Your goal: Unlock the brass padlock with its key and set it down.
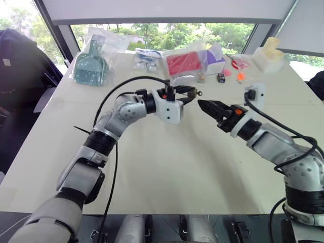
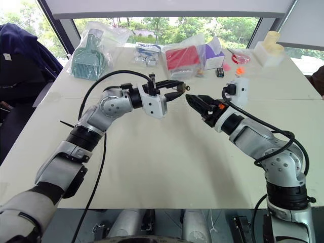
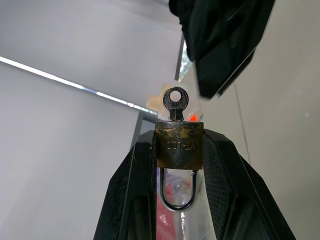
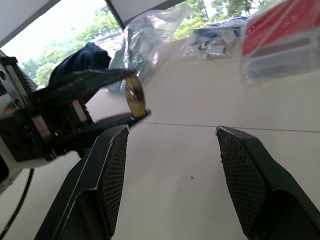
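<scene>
The padlock's shackle points back between my left gripper's fingers, so my right gripper should take the padlock's body, freeing my left gripper to open the shackle.
My left gripper is shut on the brass padlock, gripping its body from both sides, held level above the table. The silvery shackle hangs between the fingers. The key sticks out of the padlock's end, its round bow free. My right gripper stands open a short gap to the right of the key, pointing at it and touching nothing. In the right wrist view the padlock shows edge-on beyond that gripper's spread fingertips.
Along the far edge of the white table lie a bagged green brush, a bagged red box, a purple box, a small black box, orange bits and a white block.
</scene>
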Available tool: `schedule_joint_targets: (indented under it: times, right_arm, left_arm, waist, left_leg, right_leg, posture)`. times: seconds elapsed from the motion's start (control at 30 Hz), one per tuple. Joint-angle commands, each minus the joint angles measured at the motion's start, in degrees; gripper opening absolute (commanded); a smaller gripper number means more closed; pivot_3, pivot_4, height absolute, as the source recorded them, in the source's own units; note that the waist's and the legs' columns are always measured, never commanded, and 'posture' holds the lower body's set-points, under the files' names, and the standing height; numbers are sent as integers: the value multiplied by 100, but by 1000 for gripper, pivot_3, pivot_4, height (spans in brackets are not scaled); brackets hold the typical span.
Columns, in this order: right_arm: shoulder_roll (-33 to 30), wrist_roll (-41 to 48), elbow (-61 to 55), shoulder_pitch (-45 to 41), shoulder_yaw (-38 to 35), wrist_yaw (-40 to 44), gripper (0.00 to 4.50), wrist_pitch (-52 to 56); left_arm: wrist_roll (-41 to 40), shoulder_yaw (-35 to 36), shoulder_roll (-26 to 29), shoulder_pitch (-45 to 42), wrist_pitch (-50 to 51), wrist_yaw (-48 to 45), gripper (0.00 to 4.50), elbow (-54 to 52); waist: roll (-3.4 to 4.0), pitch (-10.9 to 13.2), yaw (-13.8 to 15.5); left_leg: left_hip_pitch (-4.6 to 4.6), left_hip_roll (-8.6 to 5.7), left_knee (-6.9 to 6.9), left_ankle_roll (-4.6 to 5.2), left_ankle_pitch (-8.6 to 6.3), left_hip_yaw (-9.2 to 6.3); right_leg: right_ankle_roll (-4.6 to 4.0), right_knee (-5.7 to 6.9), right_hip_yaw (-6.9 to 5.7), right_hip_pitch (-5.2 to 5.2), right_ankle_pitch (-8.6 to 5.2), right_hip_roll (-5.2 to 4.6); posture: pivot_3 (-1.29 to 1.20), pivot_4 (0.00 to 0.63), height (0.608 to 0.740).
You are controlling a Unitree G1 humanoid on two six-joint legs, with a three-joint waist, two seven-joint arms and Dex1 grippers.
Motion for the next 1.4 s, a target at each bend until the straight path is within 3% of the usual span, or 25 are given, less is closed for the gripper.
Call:
schedule_joint_targets:
  times: [0.03, 0.27, 0.37, 0.5, 0.6, 0.83, 0.87, 1.0, 1.1, 1.23, 1.4]
  right_arm:
    - [96, -59, -98, -168, -41, 135, 2863, 15]
    - [260, -159, -42, -328, 5, 197, 2863, 129]
    - [327, -269, -16, -333, 36, 196, 2021, 172]
    - [395, -337, -17, -316, 25, 198, 26, 240]
    - [442, -373, -8, -320, 16, 192, 10, 292]
    - [521, -467, 70, -321, -52, 118, 10, 365]
    - [522, -479, 78, -322, -60, 122, 10, 371]
    - [434, -590, 120, -259, -170, 173, 10, 370]
    - [411, -607, 142, -238, -251, 228, 10, 390]
    - [418, -578, 162, -297, -298, 292, 10, 425]
    - [430, -526, 140, -409, -288, 321, 10, 500]
  left_arm:
    - [-145, -25, -15, 15, -63, -76, 710, -342]
    - [-212, -65, -21, 98, -27, -186, 710, -537]
    - [-247, -54, -15, 113, 0, -205, 710, -582]
    - [-269, -34, -1, 132, 30, -236, 710, -617]
    - [-289, -26, -1, 148, 51, -274, 710, -634]
    - [-905, 20, 28, 202, 553, -894, 4267, -608]
    - [-957, 40, 29, 200, 613, -936, 4425, -598]
    - [-2562, 561, 103, 282, 2996, -2072, 4425, -820]
    - [-3154, 870, 87, 145, 4291, -2300, 4425, -967]
    - [-3431, 1156, -163, -140, 4877, -2208, 4425, -696]
    - [-3401, 1129, -451, -235, 4874, -2255, 4425, -471]
  waist:
    - [0, 0, -3]
    - [0, 0, -4]
    - [0, 0, -5]
    - [0, 0, -6]
    - [0, 0, -4]
    - [0, 0, -7]
    - [0, 0, -8]
    - [0, 0, -26]
    - [0, 0, -32]
    - [0, 0, 6]
    - [0, 0, -13]
  left_leg:
    - [0, 0, 0, 0, 0, 0]
    - [1, 0, 0, -1, 0, 0]
    - [0, 0, 0, -1, 0, 0]
    - [1, 0, 0, -2, 1, 1]
    - [0, -1, 0, -2, 1, 0]
    - [1, 0, 0, -2, 1, 0]
    - [1, 0, 0, -2, 1, 1]
    - [1, 0, 0, -3, 2, 0]
    - [1, 0, 0, -6, 3, -2]
    - [0, -2, 1, -6, 3, -4]
    - [1, -5, 5, -5, 3, -7]
  right_leg:
    - [0, 0, 0, 0, 0, 0]
    - [0, 1, 0, 0, 0, 0]
    - [0, 1, 0, 0, 0, 0]
    - [0, 2, 0, 0, 0, 1]
    - [0, 1, 0, 0, 0, 0]
    - [0, 1, 0, -1, 0, 1]
    - [0, 1, 0, 0, 0, 1]
    - [0, 3, 0, -1, 0, 1]
    - [1, 4, 0, -2, 0, 4]
    - [1, 3, 0, 0, -1, 5]
    - [2, 0, 0, 9, 0, 5]
  posture:
    - [0, 150, 740]
    - [0, 150, 740]
    - [0, 150, 740]
    - [0, 150, 740]
    - [0, 150, 740]
    - [0, 150, 740]
    - [0, 150, 740]
    - [0, 150, 740]
    - [0, 150, 740]
    - [0, 150, 740]
    - [0, 150, 740]
